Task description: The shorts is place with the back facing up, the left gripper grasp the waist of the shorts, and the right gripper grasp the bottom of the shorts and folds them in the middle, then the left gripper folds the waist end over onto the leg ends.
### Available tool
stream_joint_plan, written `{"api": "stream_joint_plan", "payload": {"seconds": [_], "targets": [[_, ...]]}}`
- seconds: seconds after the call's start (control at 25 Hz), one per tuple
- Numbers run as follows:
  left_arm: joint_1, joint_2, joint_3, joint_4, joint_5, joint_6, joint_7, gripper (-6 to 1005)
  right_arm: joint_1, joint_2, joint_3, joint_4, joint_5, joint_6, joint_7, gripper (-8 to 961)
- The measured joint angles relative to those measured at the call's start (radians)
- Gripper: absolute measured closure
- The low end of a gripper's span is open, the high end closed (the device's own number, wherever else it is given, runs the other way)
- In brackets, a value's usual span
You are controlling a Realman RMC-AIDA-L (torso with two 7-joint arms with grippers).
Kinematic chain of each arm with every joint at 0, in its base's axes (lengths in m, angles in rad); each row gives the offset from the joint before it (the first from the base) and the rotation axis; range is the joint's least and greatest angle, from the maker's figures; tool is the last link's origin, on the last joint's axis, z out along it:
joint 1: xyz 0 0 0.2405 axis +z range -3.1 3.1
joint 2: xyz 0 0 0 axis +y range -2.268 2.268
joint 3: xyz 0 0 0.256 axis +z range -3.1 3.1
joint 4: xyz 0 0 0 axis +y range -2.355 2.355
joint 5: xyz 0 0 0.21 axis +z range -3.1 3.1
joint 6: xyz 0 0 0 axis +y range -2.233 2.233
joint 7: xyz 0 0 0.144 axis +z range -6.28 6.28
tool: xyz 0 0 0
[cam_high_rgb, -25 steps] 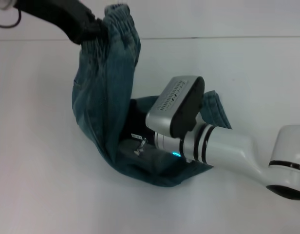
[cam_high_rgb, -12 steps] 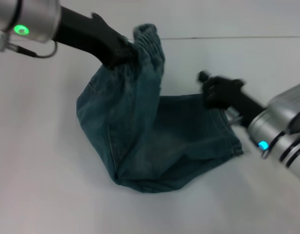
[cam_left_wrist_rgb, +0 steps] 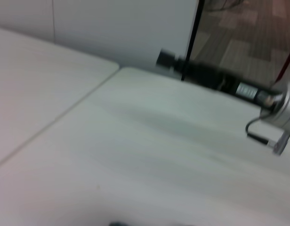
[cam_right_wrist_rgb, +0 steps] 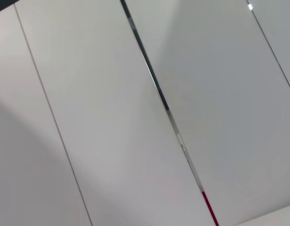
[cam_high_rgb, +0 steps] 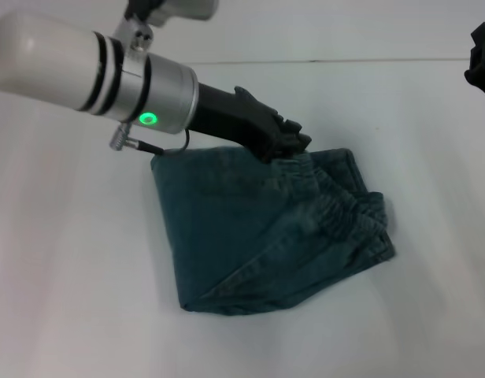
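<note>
The ruffled waist (cam_high_rgb: 331,206) lies at a slant across the leg ends, so the robot's left gripper should move away and its right gripper should reach in at the waist's outer corner (cam_high_rgb: 375,211).
The shorts (cam_high_rgb: 250,236) lie folded in the middle of the white table, a blue-green denim bundle. Their ruffled waist (cam_high_rgb: 331,191) is laid over toward the right, on top of the leg ends, which are mostly covered. My left gripper (cam_high_rgb: 288,145) reaches in from the upper left and is open at the bundle's top edge, having let go of the waist. Raised at the far right edge is my right gripper (cam_high_rgb: 482,57), well clear of the denim. It also shows farther off in the left wrist view as a black claw (cam_left_wrist_rgb: 169,59) with a white label.
The white table (cam_high_rgb: 69,283) spreads bare around the shorts, with its back edge (cam_high_rgb: 368,61) against a pale wall. A table seam (cam_left_wrist_rgb: 55,123) shows in the left wrist view. Only wall panels (cam_right_wrist_rgb: 112,117) appear in the right wrist view.
My left gripper has carried the waist down and to the right, laying it onto the leg ends. My right gripper withdrew up to the far right.
</note>
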Motion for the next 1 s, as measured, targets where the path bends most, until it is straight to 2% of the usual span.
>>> {"api": "stream_joint_plan", "payload": {"seconds": [0.2, 0.36, 0.48, 0.6, 0.72, 0.84, 0.92, 1.0], "targets": [[0.007, -0.001, 0.044, -0.081, -0.040, -0.076, 0.001, 850, 0.003, 0.000, -0.019, -0.002, -0.009, 0.000, 0.014, 935], [0.074, 0.004, 0.005, -0.036, -0.143, -0.064, 0.021, 788, 0.021, -0.007, -0.120, -0.056, -0.014, -0.007, 0.114, 935], [0.144, 0.006, -0.064, 0.011, -0.224, -0.009, 0.061, 682, 0.053, -0.008, -0.263, -0.179, -0.014, -0.041, 0.300, 935], [0.196, 0.010, -0.179, 0.022, -0.271, 0.073, 0.087, 546, 0.072, -0.008, -0.410, -0.318, -0.012, -0.121, 0.503, 934], [0.245, 0.011, -0.299, 0.004, -0.305, 0.157, 0.117, 308, 0.085, -0.008, -0.506, -0.455, -0.008, -0.238, 0.685, 934], [0.302, 0.013, -0.378, -0.030, -0.333, 0.219, 0.149, 176, 0.092, -0.009, -0.627, -0.594, -0.011, -0.324, 0.858, 845], [0.342, 0.016, -0.407, -0.042, -0.340, 0.244, 0.155, 88, 0.085, -0.014, -0.744, -0.689, -0.013, -0.374, 0.951, 786], [0.378, 0.023, -0.424, -0.045, -0.342, 0.272, 0.156, 80, 0.063, -0.027, -0.898, -0.796, -0.018, -0.421, 1.037, 705]]}}
